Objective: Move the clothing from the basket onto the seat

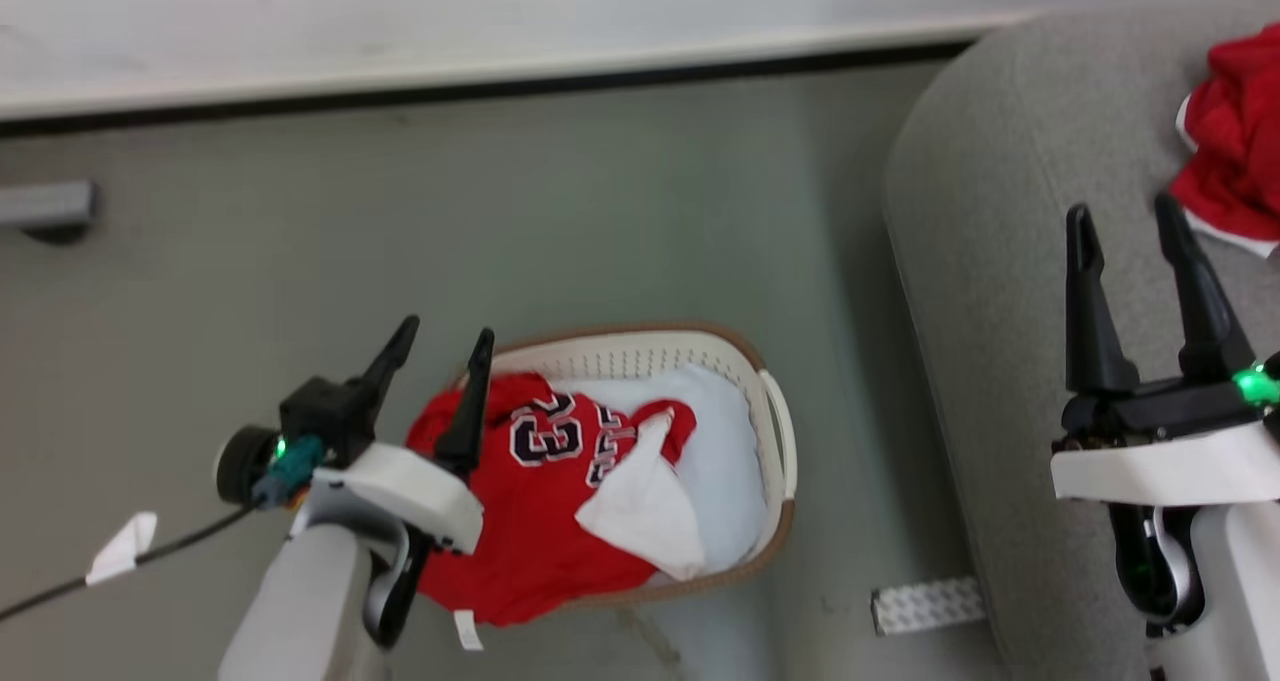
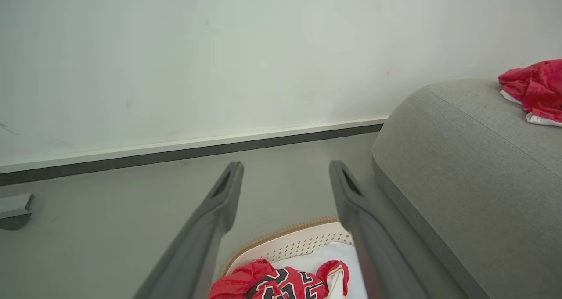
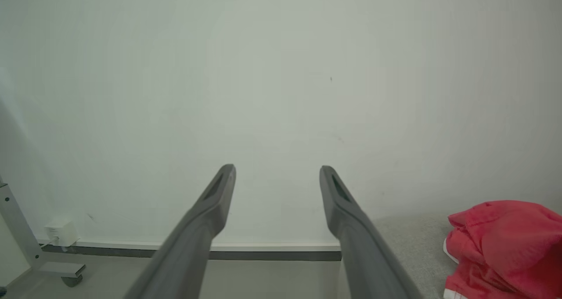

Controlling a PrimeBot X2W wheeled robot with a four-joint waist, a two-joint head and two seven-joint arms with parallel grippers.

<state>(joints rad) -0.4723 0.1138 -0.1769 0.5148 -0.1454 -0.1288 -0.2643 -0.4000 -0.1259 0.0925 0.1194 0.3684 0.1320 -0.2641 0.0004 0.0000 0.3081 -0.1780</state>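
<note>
The white fold (image 1: 645, 503) goes beneath the red jersey's curled edge (image 1: 672, 422), so I expect the white fold to come up with the jersey and hang down when I lift the jersey.
A red jersey with "23" (image 1: 540, 481) lies in the cream basket (image 1: 775, 431) on the floor, draped over the near rim, with a white fold on top. In the left wrist view the jersey (image 2: 281, 283) and basket (image 2: 294, 242) sit at the bottom edge. My left gripper (image 1: 447, 336) (image 2: 285, 167) hovers open above the basket's left end, nothing between its fingers. A second red garment (image 1: 1235, 141) (image 2: 533, 88) (image 3: 505, 246) lies bunched on the grey seat (image 1: 1000, 211). My right gripper (image 1: 1125, 216) (image 3: 276, 169) stands open above the seat, left of that garment.
A pale bluish-white pad (image 1: 720, 461) lines the basket. The wall and dark baseboard (image 1: 480, 86) run along the back. A grey caster foot (image 1: 45, 206) stands at far left, a cable (image 1: 150, 556) trails lower left, and a textured strip (image 1: 925, 603) lies by the seat.
</note>
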